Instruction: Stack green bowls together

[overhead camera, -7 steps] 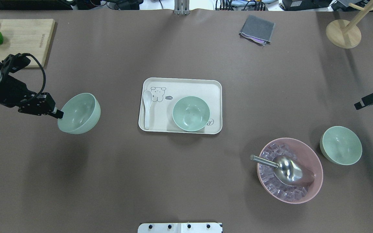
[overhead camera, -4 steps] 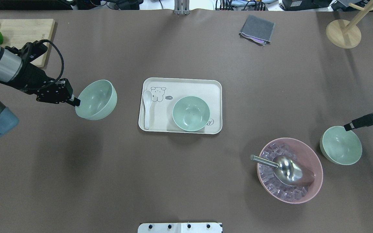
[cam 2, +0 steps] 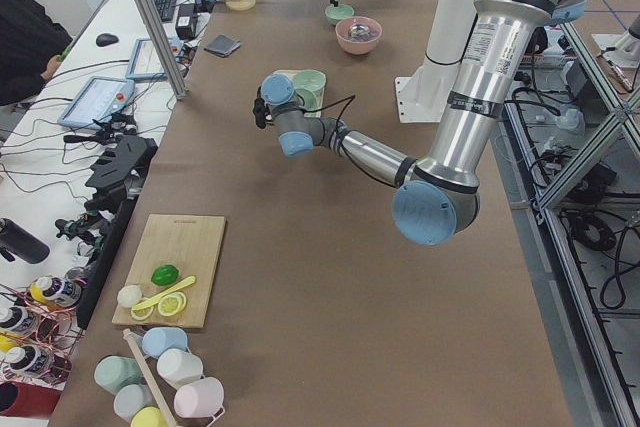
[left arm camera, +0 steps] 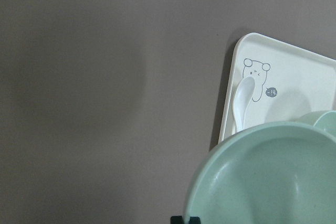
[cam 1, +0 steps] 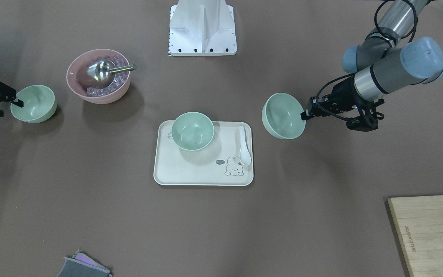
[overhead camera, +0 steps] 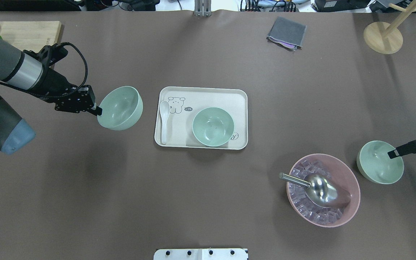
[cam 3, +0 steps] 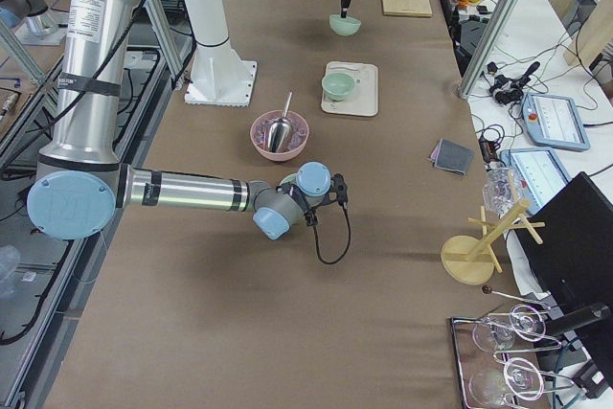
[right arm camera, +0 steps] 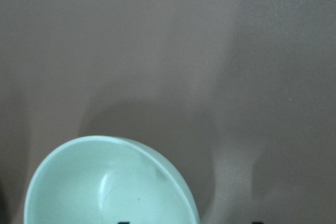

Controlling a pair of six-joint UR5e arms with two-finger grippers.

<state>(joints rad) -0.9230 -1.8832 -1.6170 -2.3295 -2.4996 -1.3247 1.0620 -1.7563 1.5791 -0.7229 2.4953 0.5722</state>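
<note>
The green bowl at my right gripper will nest deep when it is stacked, because the green bowls match and flare (cam 1: 193, 131) toward their rim.
Three pale green bowls show. My left gripper (overhead camera: 98, 110) is shut on the rim of one green bowl (overhead camera: 121, 107) and holds it tilted above the table, just left of the white tray (overhead camera: 200, 90); the bowl shows at the lower right of the left wrist view (left arm camera: 273, 177). A second green bowl (overhead camera: 213, 126) sits upright on the tray. The third green bowl (overhead camera: 377, 164) stands on the table at the right. My right gripper (overhead camera: 395, 153) is open at its rim, one finger inside and one outside (cam 1: 12, 109).
A pink bowl (overhead camera: 355, 202) with ice cubes and a metal scoop (overhead camera: 320, 187) stands just left of the third bowl. A white spoon (overhead camera: 164, 121) lies on the tray. A cutting board (overhead camera: 27, 36), a grey cloth (overhead camera: 286, 33) and a wooden stand (overhead camera: 383, 38) are at the far edge.
My left gripper has carried its bowl to the right, close to the tray. My right gripper has come in from the right edge and down onto the third bowl's rim.
</note>
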